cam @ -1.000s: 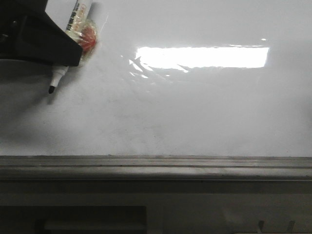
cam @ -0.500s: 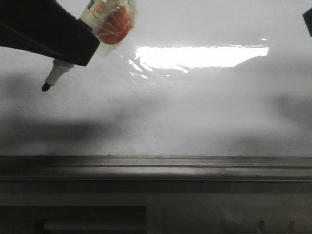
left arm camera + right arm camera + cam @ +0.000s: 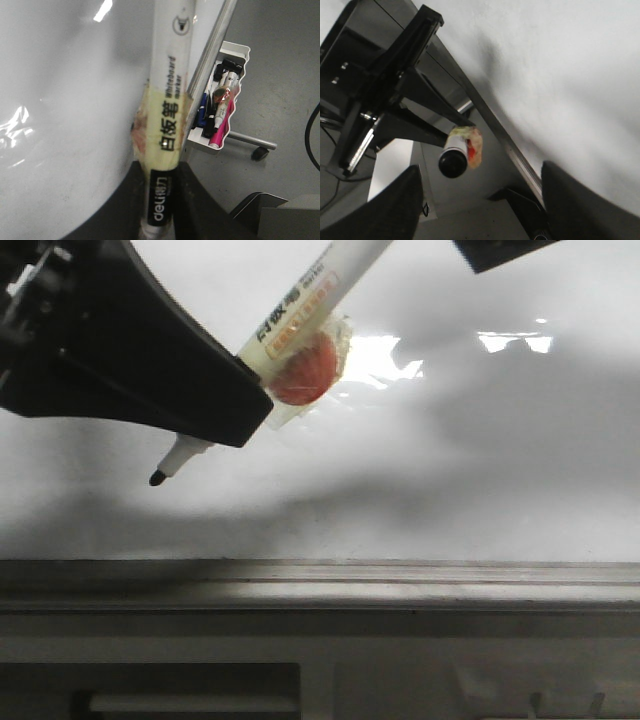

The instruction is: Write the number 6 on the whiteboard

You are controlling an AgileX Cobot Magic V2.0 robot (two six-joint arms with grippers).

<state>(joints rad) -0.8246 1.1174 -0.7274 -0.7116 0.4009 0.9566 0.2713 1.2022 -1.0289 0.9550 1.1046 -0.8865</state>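
Note:
My left gripper is holding the marker tightly near its black tip point(image 3: 159, 478). My right gripper should grab the marker's free back end point(image 3: 453, 163) before I write the 6.
My left gripper point(image 3: 232, 412) is shut on a white whiteboard marker point(image 3: 300, 302) that has yellowish tape and a red lump point(image 3: 303, 372) stuck to it. The black tip point(image 3: 157, 478) points down-left, held well above the whiteboard point(image 3: 470, 470). No number 6 shows on the board. In the left wrist view the fingers point(image 3: 125, 200) clamp the marker point(image 3: 167, 120). My right gripper point(image 3: 481, 169) is open and empty, facing the marker's back end point(image 3: 453, 163); one corner of it point(image 3: 495, 252) shows in the front view.
The board's grey metal rail point(image 3: 320, 582) runs along its near edge. Beyond the board's edge point(image 3: 214, 47), a white tray point(image 3: 226, 95) with several markers stands on the floor side. Dark shadows of both arms lie across the board.
My left gripper has moved right and nearer the camera with the marker, tip now lower. The right gripper's corner has come further into view at the top right.

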